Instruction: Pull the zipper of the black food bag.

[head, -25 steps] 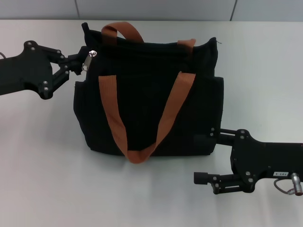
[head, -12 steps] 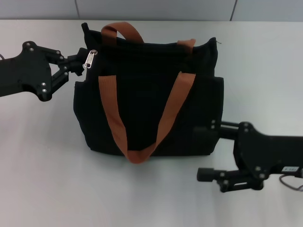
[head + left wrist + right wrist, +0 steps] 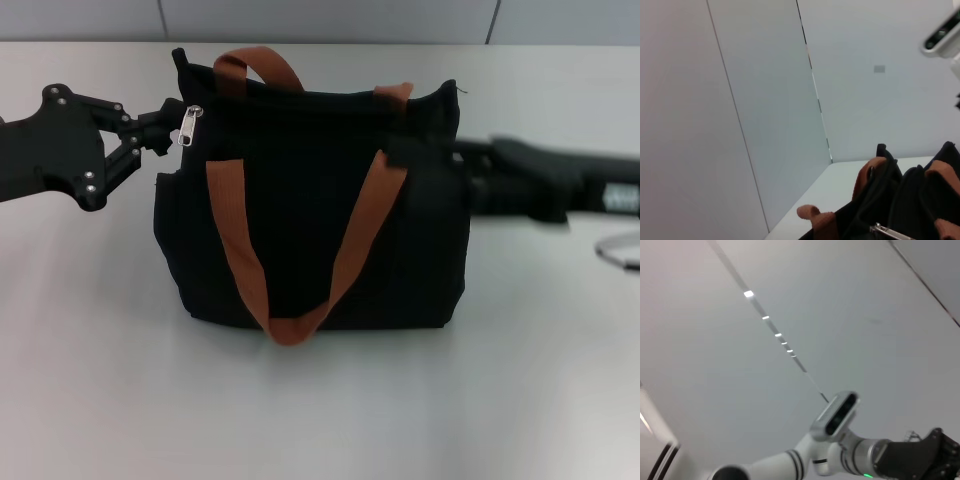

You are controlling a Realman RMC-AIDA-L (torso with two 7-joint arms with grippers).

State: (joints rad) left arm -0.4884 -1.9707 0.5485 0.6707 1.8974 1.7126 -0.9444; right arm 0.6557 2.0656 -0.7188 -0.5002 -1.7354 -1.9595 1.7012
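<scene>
The silver zipper tab hangs free at the bag's top corner (image 3: 194, 90), so my right gripper should keep going across the bag and close on the tab (image 3: 188, 127).
The black food bag (image 3: 310, 210) stands upright mid-table, one of its two orange-brown strap handles (image 3: 235, 250) hanging down the front. The silver zipper tab (image 3: 187, 126) hangs at the left end of the top zip line. My left gripper (image 3: 163, 133) is at the bag's top left corner, fingers closed together just left of the tab, a small gap apart from it. The left wrist view shows the bag's top (image 3: 910, 200) and the tab (image 3: 888, 231). My right gripper (image 3: 465, 162) is blurred beside the bag's upper right side.
The pale table (image 3: 320, 400) stretches in front of the bag and to both sides. A grey wall panel (image 3: 330, 20) runs behind. A cable loop (image 3: 618, 250) lies at the right edge. The robot's white left arm (image 3: 837, 412) shows in the right wrist view.
The right arm swung from the table's front right up to the bag's upper right side. The left gripper edged left, and the tab went from tilted toward it to hanging straight.
</scene>
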